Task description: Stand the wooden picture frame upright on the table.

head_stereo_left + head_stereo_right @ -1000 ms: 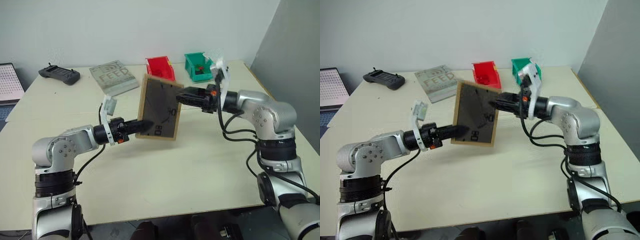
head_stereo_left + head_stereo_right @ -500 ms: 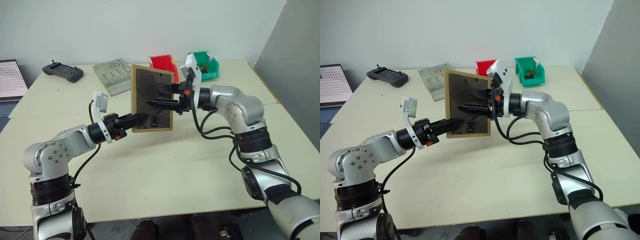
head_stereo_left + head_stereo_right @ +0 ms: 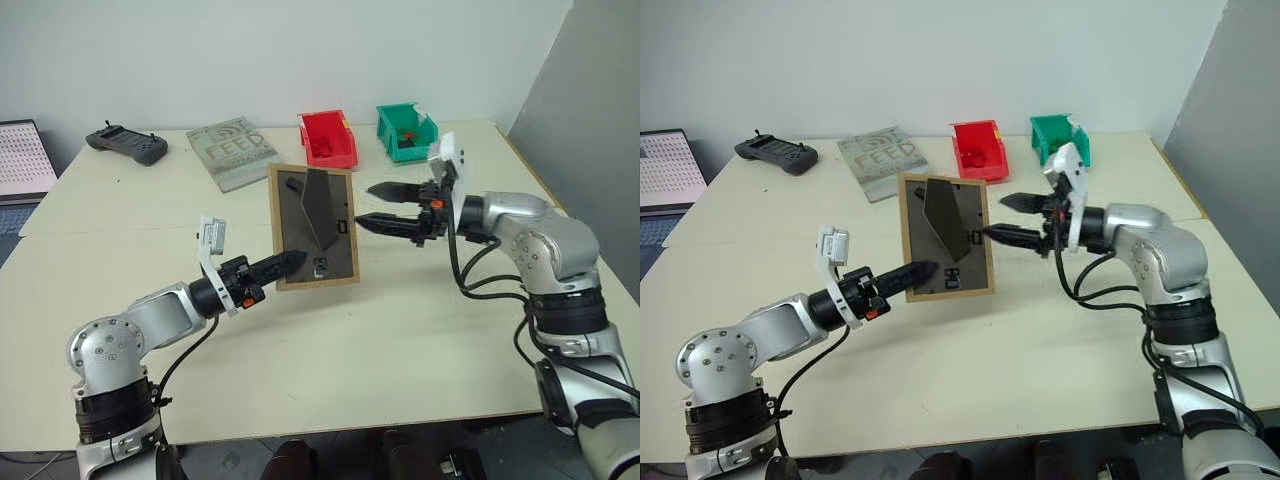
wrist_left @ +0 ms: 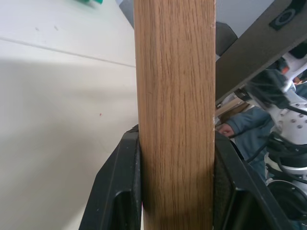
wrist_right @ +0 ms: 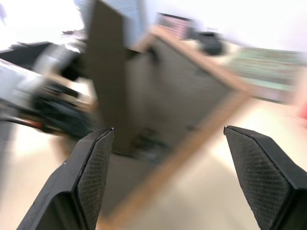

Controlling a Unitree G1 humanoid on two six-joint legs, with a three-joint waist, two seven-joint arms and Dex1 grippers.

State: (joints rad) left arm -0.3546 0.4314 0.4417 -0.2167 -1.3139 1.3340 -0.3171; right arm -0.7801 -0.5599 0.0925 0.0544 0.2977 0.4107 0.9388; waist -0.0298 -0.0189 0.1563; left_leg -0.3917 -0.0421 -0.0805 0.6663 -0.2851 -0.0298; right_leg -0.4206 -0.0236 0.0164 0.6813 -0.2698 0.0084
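Note:
The frame's back panel (image 3: 294, 232) faces me with my left gripper on one edge of the frame, so my right gripper should take the frame's opposite edge (image 3: 351, 196) and turn the frame around.
The wooden picture frame (image 3: 313, 240) is upright over the table (image 3: 400, 330), its dark back panel facing me and its fold-out stand (image 3: 320, 205) swung out. My left gripper (image 3: 288, 264) is shut on the frame's lower left corner; in the left wrist view the light-wood edge (image 4: 175, 96) sits clamped between the two black fingers (image 4: 120, 191). The frame's bottom edge hangs clear of the table. My right gripper (image 3: 368, 205) hangs open just right of the frame, apart from it. In the right wrist view its fingers (image 5: 91, 172) spread wide before the frame's back (image 5: 187, 91).
At the table's far side lie a grey "FEED" book (image 3: 232, 152), a red bin (image 3: 326, 140), a green bin (image 3: 405, 132) and a black controller (image 3: 125, 144). A screen (image 3: 20, 158) stands at the far left. A person's sleeve (image 4: 240, 136) shows past the frame.
My right gripper has drawn back to the right from the frame's back and opened wide. The stand now sticks out. My left gripper has lowered the frame a little and rolled it.

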